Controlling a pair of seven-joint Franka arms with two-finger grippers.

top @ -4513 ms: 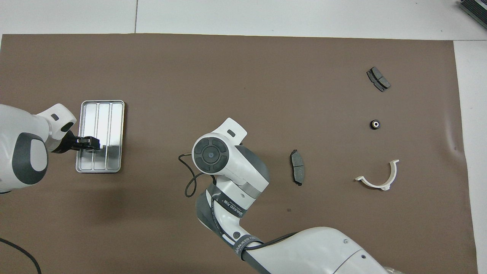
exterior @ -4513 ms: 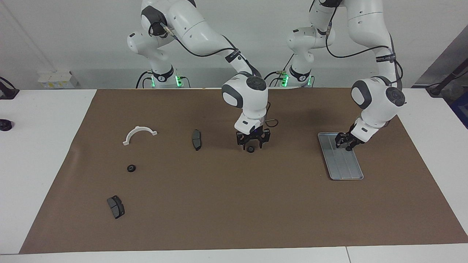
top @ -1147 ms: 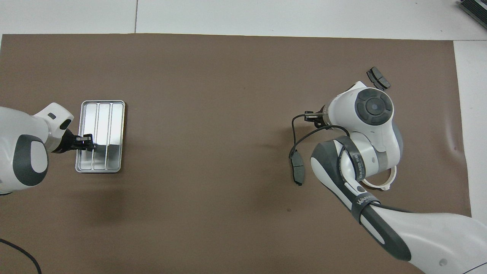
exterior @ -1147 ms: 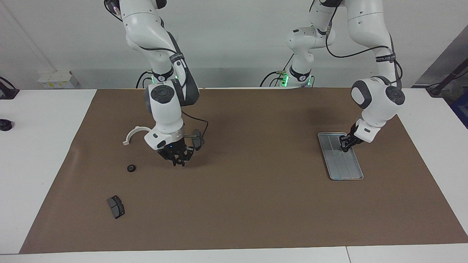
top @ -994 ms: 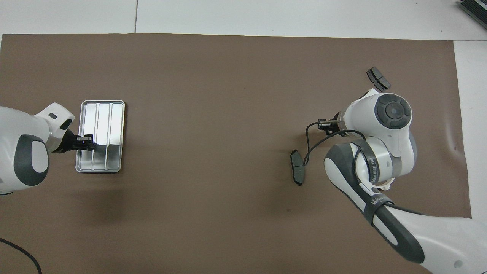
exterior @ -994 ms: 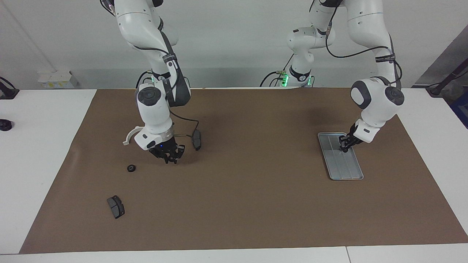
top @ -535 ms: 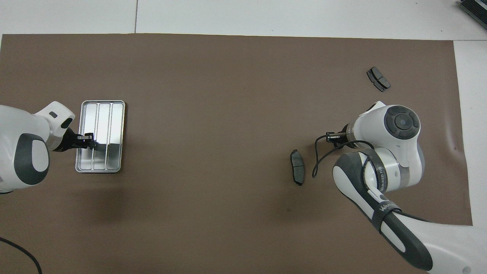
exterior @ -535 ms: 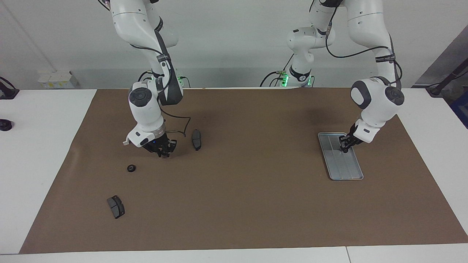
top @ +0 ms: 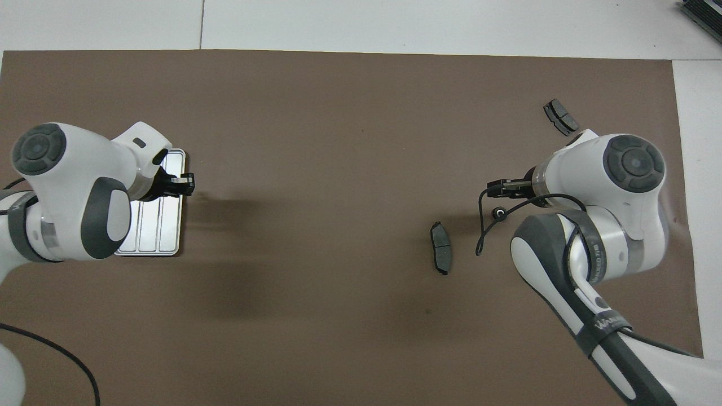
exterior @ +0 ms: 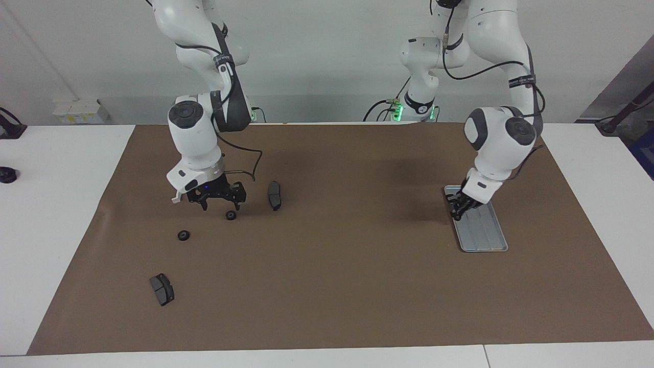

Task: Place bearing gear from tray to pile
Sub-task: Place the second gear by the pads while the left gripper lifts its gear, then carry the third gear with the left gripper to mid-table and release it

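The robot's right gripper is too far away to reach the silver tray (top: 153,231), so next the left gripper puts a bearing gear down on the brown mat's middle (top: 338,225) for the right gripper.
A small black bearing gear (exterior: 231,215) lies on the brown mat just under my right gripper (exterior: 220,201), which is open and empty above it. The gear also shows in the overhead view (top: 498,212), beside the right gripper (top: 507,189). A second gear (exterior: 183,235) lies nearby. The pile's two dark brake pads (exterior: 275,194) (exterior: 162,289) lie around them. My right hand hides the white half-ring bracket. The silver tray (exterior: 480,231) (top: 152,231) shows no gear. My left gripper (exterior: 458,208) (top: 181,185) is over the tray's rim.
The brown mat (exterior: 347,286) covers most of the white table. One brake pad (top: 440,247) lies toward the table's middle from the dropped gear. The other brake pad (top: 560,117) is farthest from the robots. A black cable loops beside the right hand.
My right gripper carried the gear from the mat's middle to the pile, opened and left it on the mat. My left gripper moved from the tray's middle to its rim.
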